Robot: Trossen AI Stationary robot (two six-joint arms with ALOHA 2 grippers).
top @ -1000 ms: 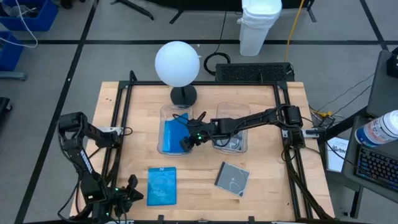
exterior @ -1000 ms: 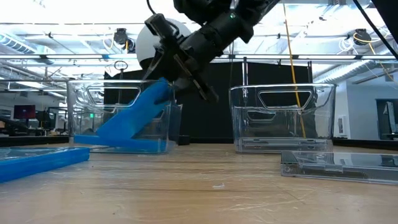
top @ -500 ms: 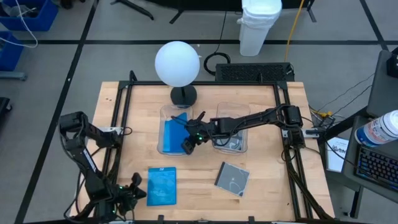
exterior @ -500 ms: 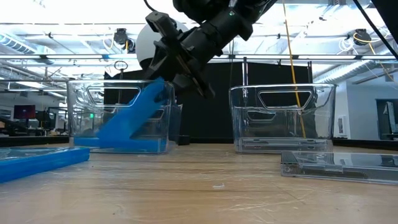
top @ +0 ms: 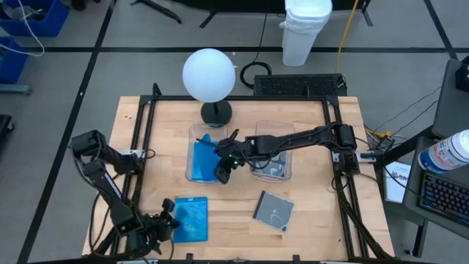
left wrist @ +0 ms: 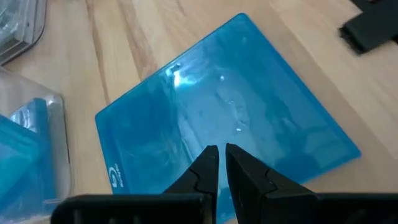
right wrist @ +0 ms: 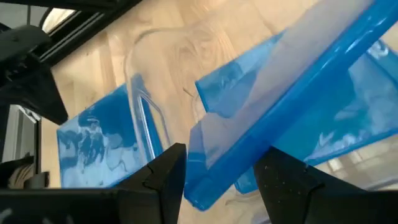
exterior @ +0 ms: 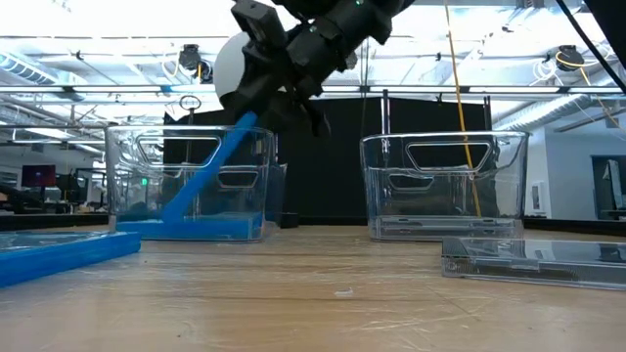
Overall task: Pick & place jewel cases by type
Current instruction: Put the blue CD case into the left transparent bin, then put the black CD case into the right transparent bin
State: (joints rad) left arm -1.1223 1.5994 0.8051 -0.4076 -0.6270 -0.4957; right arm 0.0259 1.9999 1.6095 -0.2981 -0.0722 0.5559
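Observation:
The blue jewel case's lower end point(exterior: 176, 213) is inside the tub of blue cases point(top: 205, 160). I should carry on with my right gripper and let go of the case's upper end, so the case drops flat there.
A blue jewel case point(exterior: 201, 176) leans steeply inside the left clear tub point(exterior: 127, 176), with its upper end at my right gripper point(right wrist: 217, 180), which is above that tub point(top: 192, 176) and open around the case. More blue cases lie flat in the tub. The right tub point(top: 282, 173) holds clear cases. Another blue jewel case point(top: 192, 218) lies flat near the table's near edge. My left gripper point(left wrist: 217, 163) is shut over it, at its left edge point(top: 167, 222); whether it touches, I cannot tell. A clear case with a disc point(top: 273, 210) lies flat to the right. My right gripper has let go of the blue jewel case, its upper end point(right wrist: 214, 165) loose between the two open fingers, which come slanting down from the table's right. The case is steeply tilted, and its lower end point(exterior: 171, 220) rests on the blue cases in the left tub.
A white globe lamp point(top: 209, 73) on a black base stands just beyond the left tub at the far edge. Black frame rails point(top: 139, 147) run along the table's left and right sides. Bare wood lies between the two loose cases.
My right gripper has risen over the left tub. The blue case in it has tipped steeper, with its lower end staying in the tub. My left gripper has moved from the near edge toward the right, up to the loose blue case.

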